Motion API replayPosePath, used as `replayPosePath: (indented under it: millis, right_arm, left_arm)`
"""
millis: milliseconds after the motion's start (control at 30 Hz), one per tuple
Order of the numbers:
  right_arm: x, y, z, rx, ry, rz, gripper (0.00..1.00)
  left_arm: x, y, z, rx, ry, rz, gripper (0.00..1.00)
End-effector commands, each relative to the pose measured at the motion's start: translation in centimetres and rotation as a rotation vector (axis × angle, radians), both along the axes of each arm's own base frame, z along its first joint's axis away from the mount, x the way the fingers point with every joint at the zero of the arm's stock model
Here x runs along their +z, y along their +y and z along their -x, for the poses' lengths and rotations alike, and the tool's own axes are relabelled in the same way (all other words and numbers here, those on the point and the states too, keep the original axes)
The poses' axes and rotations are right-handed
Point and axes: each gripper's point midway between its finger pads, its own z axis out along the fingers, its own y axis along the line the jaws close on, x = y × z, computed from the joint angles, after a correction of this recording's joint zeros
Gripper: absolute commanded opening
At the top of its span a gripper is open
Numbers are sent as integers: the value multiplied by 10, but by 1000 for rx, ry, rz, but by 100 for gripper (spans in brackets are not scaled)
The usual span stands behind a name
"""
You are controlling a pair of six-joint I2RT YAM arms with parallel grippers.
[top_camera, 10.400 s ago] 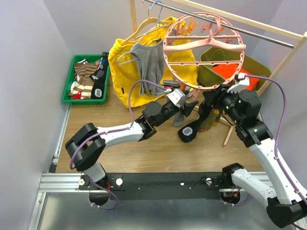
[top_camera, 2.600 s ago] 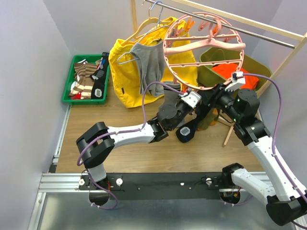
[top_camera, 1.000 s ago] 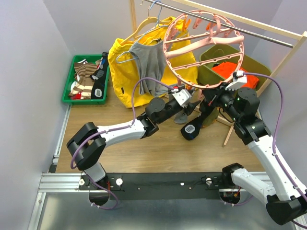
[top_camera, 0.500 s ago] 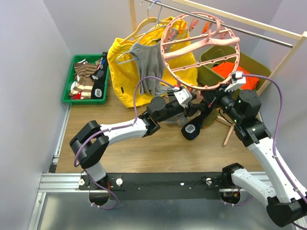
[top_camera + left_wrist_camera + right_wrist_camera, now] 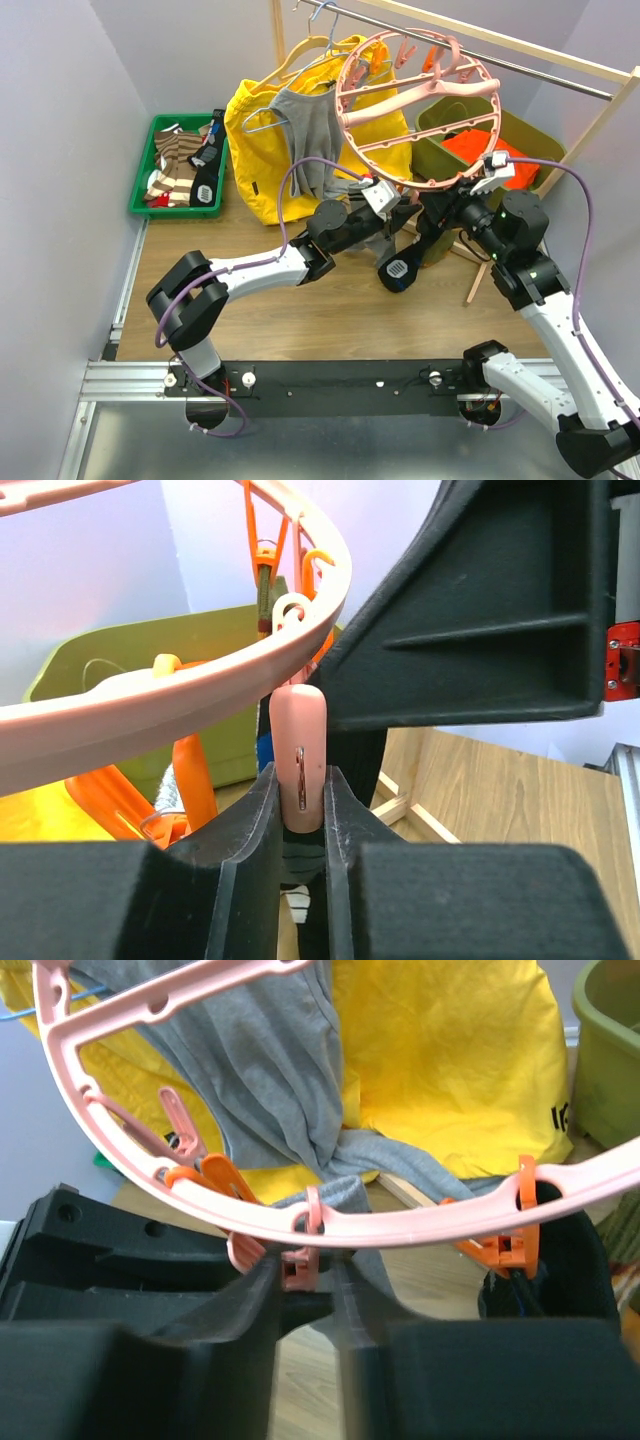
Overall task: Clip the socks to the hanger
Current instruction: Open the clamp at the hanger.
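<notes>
My left gripper is holding the pink clip (image 5: 299, 730), so my right gripper should take over this clip (image 5: 300, 1269) before my left gripper goes for socks in the green bin.
The pink ring hanger (image 5: 425, 110) hangs tilted from the rail. In the left wrist view my left gripper (image 5: 298, 780) is shut on a pink clip (image 5: 298, 750) under the hanger rim (image 5: 150, 715). A black-grey sock (image 5: 300, 855) shows just below that clip, between the fingers. My right gripper (image 5: 305, 1270) faces the same pink clip (image 5: 300, 1265) from the other side, jaws open with a gap beside it. The black sock (image 5: 397, 268) dangles under both grippers. An orange clip (image 5: 510, 1245) holds a dark sock (image 5: 560, 1270). An olive-brown sock (image 5: 437, 245) hangs beside it.
A yellow jacket (image 5: 270, 130) and grey shirt (image 5: 310, 130) hang on thin hangers behind the ring. A green bin (image 5: 140, 170) with striped socks sits far left. An olive bin (image 5: 500, 135) holding something orange stands at the back right, under the wooden rail (image 5: 520, 50).
My left gripper has closed onto the pink clip. My right gripper's jaws have parted from shut. The hanger ring has swung a little to the left.
</notes>
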Motion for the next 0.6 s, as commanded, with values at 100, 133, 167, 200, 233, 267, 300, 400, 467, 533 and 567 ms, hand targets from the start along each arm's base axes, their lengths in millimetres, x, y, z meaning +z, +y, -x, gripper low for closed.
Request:
replayPosePath:
  millis: [100, 133, 167, 200, 233, 267, 300, 400, 467, 533, 567]
  right_arm:
    - [16, 3, 15, 47, -10, -8, 49]
    - [16, 4, 15, 53, -7, -13, 51]
    - [16, 6, 16, 63, -8, -19, 55]
    - [17, 9, 16, 75, -10, -27, 57]
    - [13, 10, 15, 79, -3, -27, 58]
    - [13, 10, 15, 79, -4, -29, 61]
    - [13, 11, 14, 80, -6, -34, 62]
    - [13, 13, 12, 91, -12, -39, 64]
    - [15, 15, 12, 99, -18, -41, 65]
    - [17, 14, 11, 94, -22, -42, 65]
    - [15, 14, 9, 88, -20, -37, 66]
  left_arm:
    - [-1, 0, -10, 56, -22, -8, 0]
    - [-2, 1, -11, 60, -22, -9, 0]
    - [-3, 1, -11, 63, -21, -10, 0]
    - [-3, 1, -12, 64, -20, -11, 0]
    - [-3, 1, -12, 66, -20, -11, 0]
    - [-3, 1, -11, 63, -21, -10, 0]
    - [-4, 0, -11, 61, -19, -12, 0]
    - [-6, 0, -9, 59, -16, -14, 0]
    - [-7, 0, -9, 59, -14, -15, 0]
    - [-7, 0, -8, 55, -14, -13, 0]
    - [-5, 0, -8, 55, -16, -9, 0]
